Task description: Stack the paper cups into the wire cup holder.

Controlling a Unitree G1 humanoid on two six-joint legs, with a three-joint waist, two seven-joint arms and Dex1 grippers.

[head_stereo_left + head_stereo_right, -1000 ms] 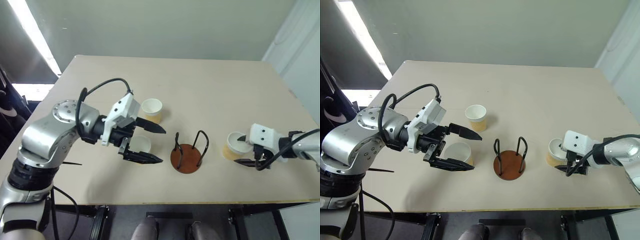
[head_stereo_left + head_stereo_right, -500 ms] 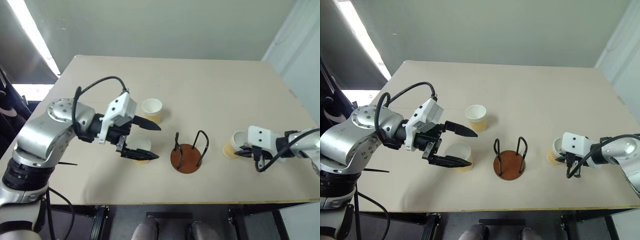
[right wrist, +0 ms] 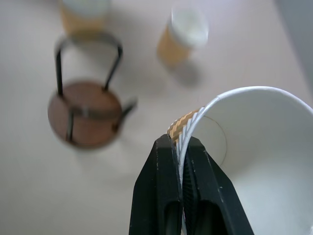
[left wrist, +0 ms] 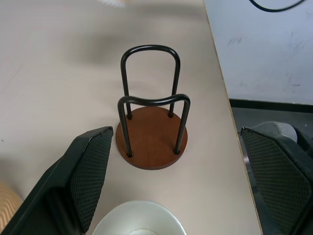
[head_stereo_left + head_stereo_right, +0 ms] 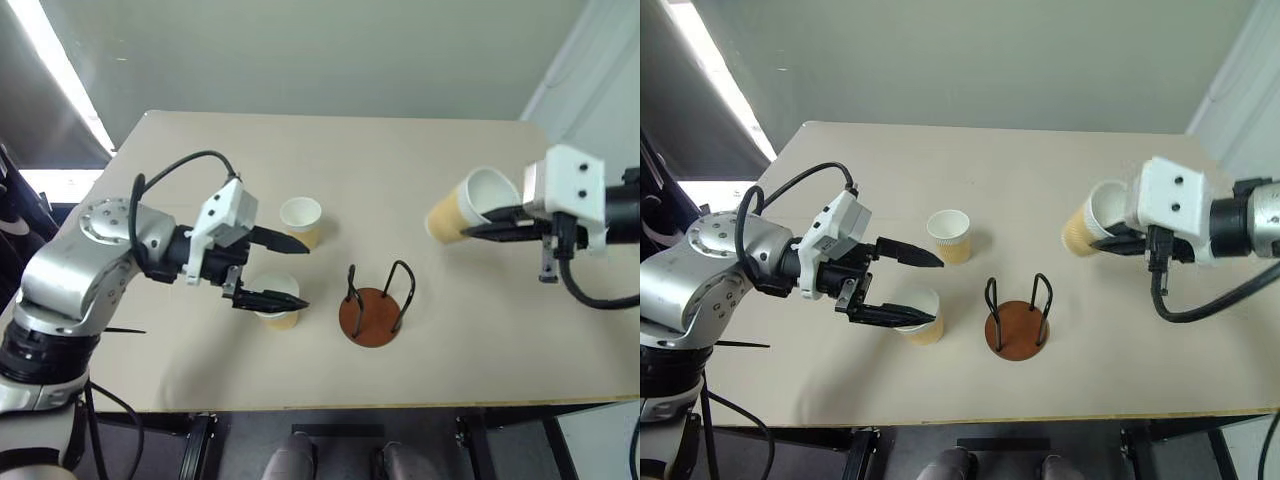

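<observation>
The cup's bottom [image 5: 442, 224] points toward the empty wire cup holder, so my right gripper should keep carrying the cup by its rim until it meets the brown disc [image 5: 373, 322].
My right gripper [image 5: 492, 221] is shut on the rim of a tan paper cup [image 5: 462, 208], held above the table's right side and tipped so its mouth faces right. The right wrist view shows the black fingers [image 3: 171, 161] pinching the white rim of that cup [image 3: 254, 161]. The wire cup holder [image 5: 374, 303], a brown disc with two black loops, stands near the table's front middle. A second cup [image 5: 302, 220] stands upright behind and to the left of it. A third cup [image 5: 279, 303] stands under my open left gripper [image 5: 300, 273], whose lower finger reaches over its rim.
The beige table [image 5: 400, 150] carries nothing else. Its front edge runs just below the holder, and its right edge lies beneath my right arm. A pale wall [image 5: 590, 100] stands to the right.
My right gripper has shut on the rim of the right cup and lifted it off the table, up and toward the middle. The left gripper has stayed open and moved very little.
</observation>
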